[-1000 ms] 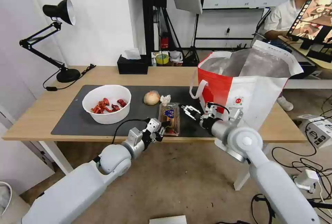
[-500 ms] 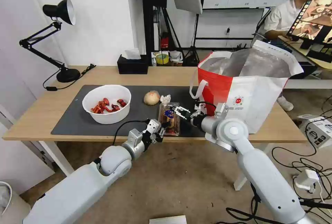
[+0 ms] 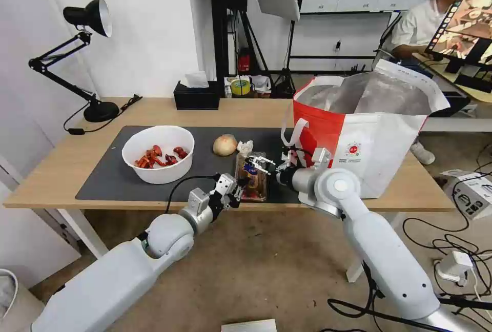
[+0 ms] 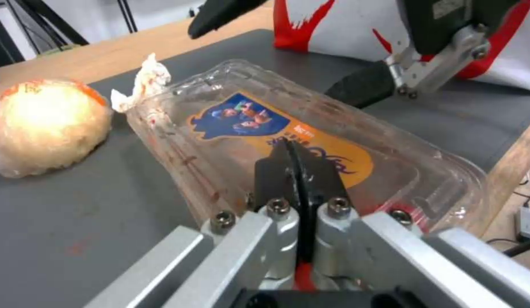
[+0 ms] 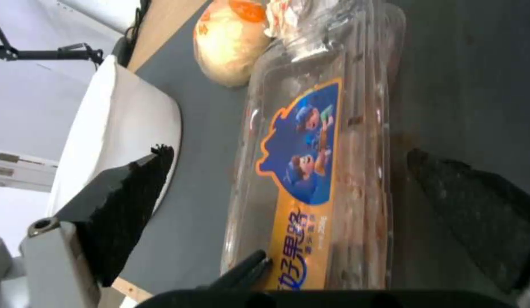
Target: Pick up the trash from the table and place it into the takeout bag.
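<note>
My gripper will bring the clear tray [image 3: 250, 178] up still closed when I lift it by its edge, since the tray lid's rim runs close along the tray base's rim.
The clear tray [image 3: 253, 187] with a blue and orange label lies on the grey mat [image 3: 102, 178] at the table's [image 3: 205, 111] front edge. My right gripper [image 3: 256, 164] is open and straddles the tray [image 5: 310, 171], one finger on each long side. My left gripper [image 3: 239, 188] is shut, its tips resting on the tray's [image 4: 230, 115] near end. A crumpled tissue [image 3: 245, 146] and the tan wrapped ball [image 3: 224, 145] lie just beyond the tray. To the left stands the white bowl [image 3: 160, 174] with red scraps. The takeout bag [image 3: 369, 137] stands open on the right.
A black tissue box [image 3: 196, 97] sits at the table's back edge and a black desk lamp [image 3: 97, 110] at the back left. Cables and a power brick [image 3: 453, 265] lie on the floor to the right. The bag's white handle [image 3: 292, 135] hangs close to my right arm.
My right gripper has moved left, from beside the bag to over the tray, staying open. The left gripper has stayed at the tray's near end.
</note>
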You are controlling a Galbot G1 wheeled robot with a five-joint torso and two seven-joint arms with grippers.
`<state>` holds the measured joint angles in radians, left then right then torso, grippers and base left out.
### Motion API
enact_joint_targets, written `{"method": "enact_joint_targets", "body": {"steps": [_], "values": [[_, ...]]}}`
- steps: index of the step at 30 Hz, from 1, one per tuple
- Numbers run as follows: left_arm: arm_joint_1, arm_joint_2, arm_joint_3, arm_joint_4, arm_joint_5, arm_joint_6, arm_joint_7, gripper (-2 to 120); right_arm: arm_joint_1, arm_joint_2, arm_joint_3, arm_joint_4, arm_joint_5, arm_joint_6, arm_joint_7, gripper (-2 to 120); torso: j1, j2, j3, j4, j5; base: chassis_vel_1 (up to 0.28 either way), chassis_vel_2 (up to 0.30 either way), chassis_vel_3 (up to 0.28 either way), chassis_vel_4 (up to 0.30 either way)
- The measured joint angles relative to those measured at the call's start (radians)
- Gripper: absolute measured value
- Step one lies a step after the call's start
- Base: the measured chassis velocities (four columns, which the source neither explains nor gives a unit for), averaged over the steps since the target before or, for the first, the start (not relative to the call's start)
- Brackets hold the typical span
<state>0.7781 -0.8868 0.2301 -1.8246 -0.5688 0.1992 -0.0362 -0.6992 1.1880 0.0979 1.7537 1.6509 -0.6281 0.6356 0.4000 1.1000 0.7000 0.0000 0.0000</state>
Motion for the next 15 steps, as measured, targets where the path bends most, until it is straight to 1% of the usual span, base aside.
{"method": "enact_joint_targets", "body": {"steps": [6, 15], "values": [[0.002, -0.001, 0.000, 0.001, 0.000, -0.003, 0.000, 0, 0.025, 0.007, -0.009, -0.025, 0.014, -0.008, 0.003, 100, 0.000, 0.000, 0.000, 0.0000, 0.0000, 0.000, 0.000, 0.000, 0.000], [0.003, -0.002, -0.003, 0.003, 0.000, -0.005, 0.001, 0, 0.047, 0.025, -0.031, -0.046, 0.017, -0.025, 0.053, 100, 0.000, 0.000, 0.000, 0.0000, 0.0000, 0.000, 0.000, 0.000, 0.000]]}}
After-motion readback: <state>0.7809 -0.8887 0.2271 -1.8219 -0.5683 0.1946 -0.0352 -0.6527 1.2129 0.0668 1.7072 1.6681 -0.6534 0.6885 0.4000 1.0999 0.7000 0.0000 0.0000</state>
